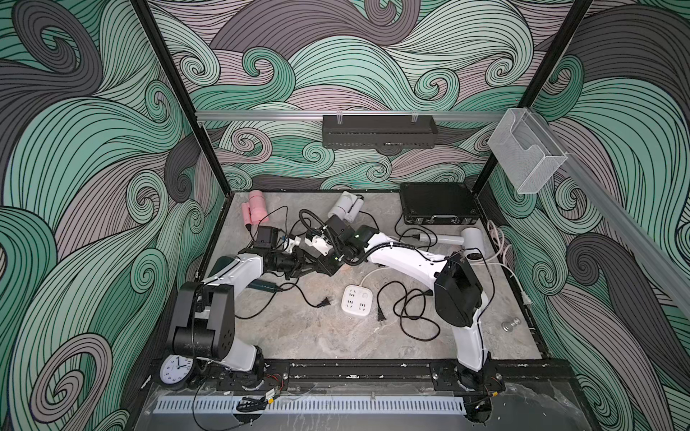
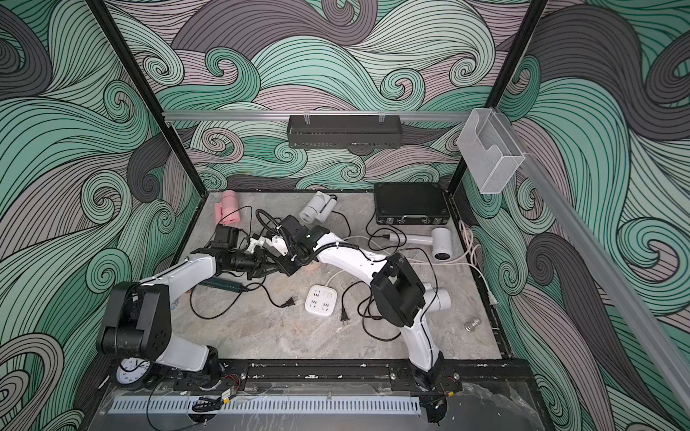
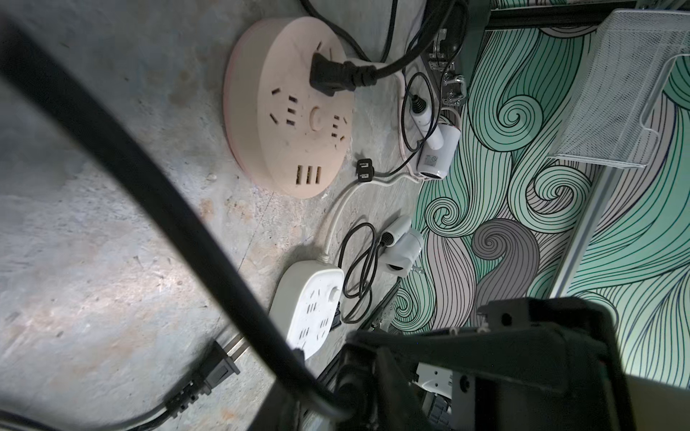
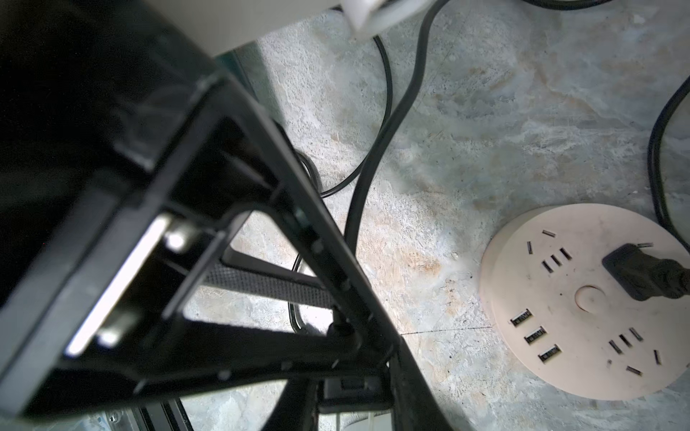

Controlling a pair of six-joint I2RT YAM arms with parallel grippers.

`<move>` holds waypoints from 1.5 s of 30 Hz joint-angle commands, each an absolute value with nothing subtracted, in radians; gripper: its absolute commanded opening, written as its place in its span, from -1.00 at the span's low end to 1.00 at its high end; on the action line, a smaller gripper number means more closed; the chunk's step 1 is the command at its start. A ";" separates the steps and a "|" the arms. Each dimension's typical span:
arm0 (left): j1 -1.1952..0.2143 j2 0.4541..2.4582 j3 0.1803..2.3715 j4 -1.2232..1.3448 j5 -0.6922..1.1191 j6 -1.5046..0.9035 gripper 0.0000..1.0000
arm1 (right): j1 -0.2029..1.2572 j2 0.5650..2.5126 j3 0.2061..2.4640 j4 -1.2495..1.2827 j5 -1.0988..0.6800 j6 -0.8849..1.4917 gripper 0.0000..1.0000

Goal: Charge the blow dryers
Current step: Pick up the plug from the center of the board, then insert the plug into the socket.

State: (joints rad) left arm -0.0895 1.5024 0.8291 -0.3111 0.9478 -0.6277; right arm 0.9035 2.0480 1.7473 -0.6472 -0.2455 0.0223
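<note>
I should leave the plug [image 4: 353, 388] to my left gripper and move my right gripper back out of the way, because it reaches across the round peach socket hub [image 4: 588, 301] to that black plug.
Both arms meet over the middle of the table. My right gripper [image 4: 354, 392] is shut on a black two-prong plug [image 4: 351, 386]. My left gripper [image 1: 310, 263] is right beside it; a thick black cord [image 3: 157, 179] runs in between its jaws, whose grip is hidden. The round peach socket hub [image 4: 582, 302] lies just beyond with one black plug [image 4: 634, 276] in it. In both top views the blow dryers lie around: pink [image 1: 254, 211], white [image 1: 345, 209], white [image 1: 465, 239], dark green [image 1: 263, 286] under the left arm, and another white one [image 2: 440, 298].
The square white socket hub [image 1: 357, 298] sits mid-table with loose plugs [image 1: 328, 301] [image 1: 381, 316] and coiled cords beside it. A black case [image 1: 437, 205] stands at the back right. A clear glass light bulb [image 1: 509, 324] lies near the right wall, and a clock [image 1: 175, 367] at the front left.
</note>
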 commanded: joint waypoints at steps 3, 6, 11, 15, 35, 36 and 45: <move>-0.101 1.532 0.874 -0.333 1.004 -0.586 -0.60 | 0.907 2.010 1.753 -0.637 -0.210 -0.003 -0.65; -0.101 1.536 0.882 -0.347 1.013 -0.576 -0.74 | 0.907 2.024 1.766 -0.653 -0.201 -0.008 -0.65; -0.101 1.530 0.901 -0.377 1.029 -0.569 -1.00 | 0.902 2.023 1.773 -0.661 -0.191 0.002 -0.38; -0.101 1.528 0.939 -0.431 1.008 -0.556 -1.00 | 0.883 1.987 1.756 -0.664 -0.191 0.016 -0.08; -0.276 1.676 1.246 -0.737 0.357 -0.487 -1.00 | 0.660 1.571 1.360 -0.594 -0.021 0.152 0.21; -0.290 1.687 1.261 -0.747 0.327 -0.492 -1.00 | 0.654 1.555 1.333 -0.584 -0.021 0.162 0.21; -0.432 1.800 1.444 -0.847 0.029 -0.541 -1.00 | 0.617 1.464 1.154 -0.536 0.056 0.191 0.26</move>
State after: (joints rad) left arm -0.4026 1.7664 1.3815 -0.7708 0.1844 -0.5240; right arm 0.6220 1.4811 1.1587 -0.5526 -0.0048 0.1741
